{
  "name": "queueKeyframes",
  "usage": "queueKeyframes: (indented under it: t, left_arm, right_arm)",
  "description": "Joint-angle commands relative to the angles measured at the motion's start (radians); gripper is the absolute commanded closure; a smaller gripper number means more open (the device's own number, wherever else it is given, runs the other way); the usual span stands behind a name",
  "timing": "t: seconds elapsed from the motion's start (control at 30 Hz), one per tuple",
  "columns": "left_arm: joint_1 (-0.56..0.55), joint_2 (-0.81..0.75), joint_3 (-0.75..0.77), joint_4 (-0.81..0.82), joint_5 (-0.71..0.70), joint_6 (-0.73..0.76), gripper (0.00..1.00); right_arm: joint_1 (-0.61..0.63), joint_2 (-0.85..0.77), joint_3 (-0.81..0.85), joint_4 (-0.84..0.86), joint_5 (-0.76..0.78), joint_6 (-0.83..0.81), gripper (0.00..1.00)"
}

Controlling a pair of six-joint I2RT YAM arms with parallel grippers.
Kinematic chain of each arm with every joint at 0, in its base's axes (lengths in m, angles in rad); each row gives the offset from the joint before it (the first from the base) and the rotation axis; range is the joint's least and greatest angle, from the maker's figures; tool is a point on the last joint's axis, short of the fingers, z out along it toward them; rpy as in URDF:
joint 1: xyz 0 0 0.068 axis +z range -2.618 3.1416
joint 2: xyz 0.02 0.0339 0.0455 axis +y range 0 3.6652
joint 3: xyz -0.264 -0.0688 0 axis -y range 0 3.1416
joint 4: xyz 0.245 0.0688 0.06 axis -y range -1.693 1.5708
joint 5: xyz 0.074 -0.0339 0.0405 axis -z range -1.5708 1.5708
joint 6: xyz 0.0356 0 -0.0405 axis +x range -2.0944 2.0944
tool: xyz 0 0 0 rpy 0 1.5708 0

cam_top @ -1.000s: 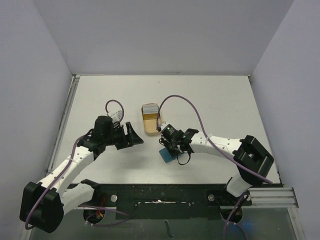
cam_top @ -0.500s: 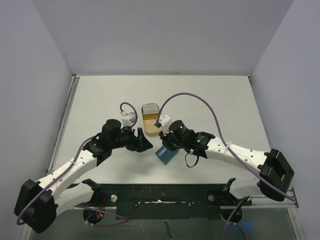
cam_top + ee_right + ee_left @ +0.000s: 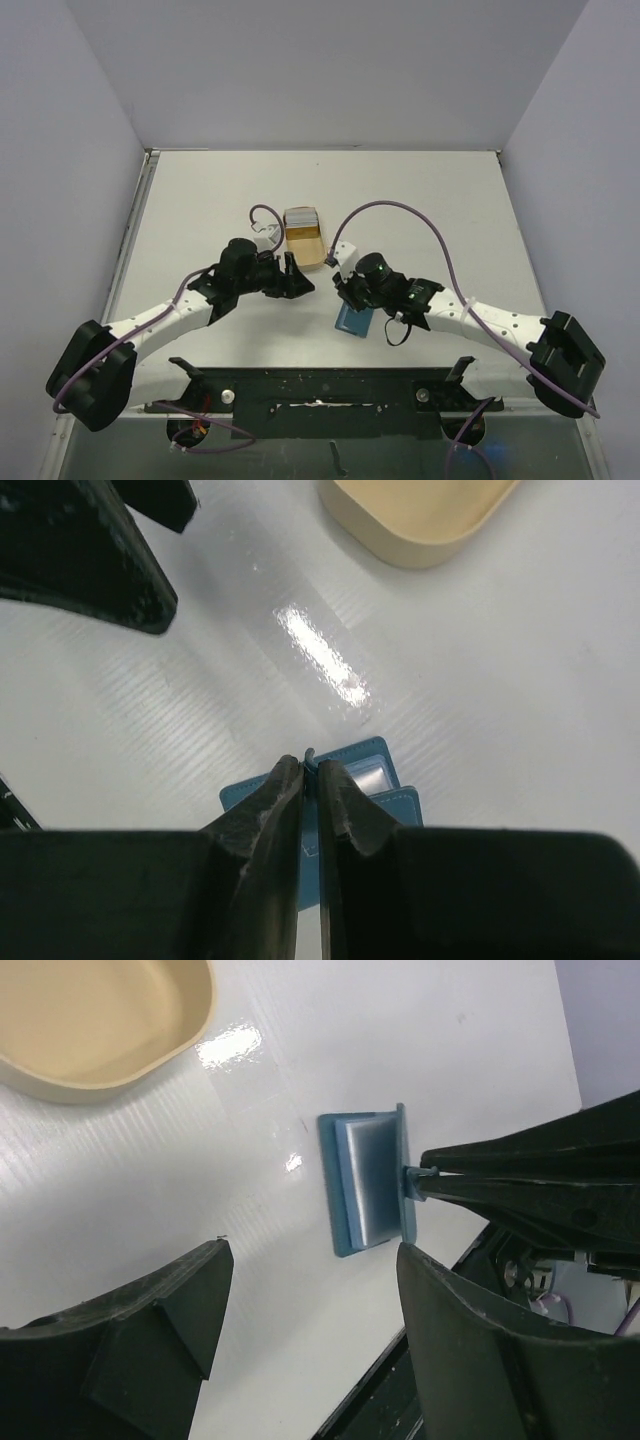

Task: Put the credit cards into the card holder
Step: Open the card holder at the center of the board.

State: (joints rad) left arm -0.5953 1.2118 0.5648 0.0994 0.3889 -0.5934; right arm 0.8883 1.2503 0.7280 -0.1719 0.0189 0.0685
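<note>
The half-open card holder (image 3: pixel 365 1185) is away from my left gripper. My right gripper should bring it closer by the tab (image 3: pixel 412 1181) so that my left gripper can hold it down.
The teal-blue card holder (image 3: pixel 356 321) lies on the white table near the front middle. It shows a lighter clear pocket (image 3: pixel 367 1180). My right gripper (image 3: pixel 347 296) is shut on a thin blue tab at the card holder's edge (image 3: pixel 311 760). My left gripper (image 3: pixel 297 283) is open and empty, just left of the card holder (image 3: pixel 345 1205) and apart from it. The credit cards (image 3: pixel 300 217) are a grey-white stack at the far end of the tan tray (image 3: pixel 306 254).
The tan oblong tray (image 3: pixel 100 1020) sits just beyond both grippers, and its rim (image 3: pixel 420 530) shows above the card holder. The black front rail (image 3: pixel 320 385) runs along the near table edge. Grey walls close in the table on three sides.
My left gripper has swung right toward the middle. My right gripper has shifted the card holder a little right and nearer the front edge.
</note>
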Motion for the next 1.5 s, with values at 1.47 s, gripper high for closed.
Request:
queueKeyframes:
  t: [1.47]
  left_arm:
    - [0.175,-0.126,-0.144,-0.068,-0.158,-0.354,0.38]
  right_arm:
    - [-0.076,0.1,-0.157,0.535,-0.351,-0.104,0.98]
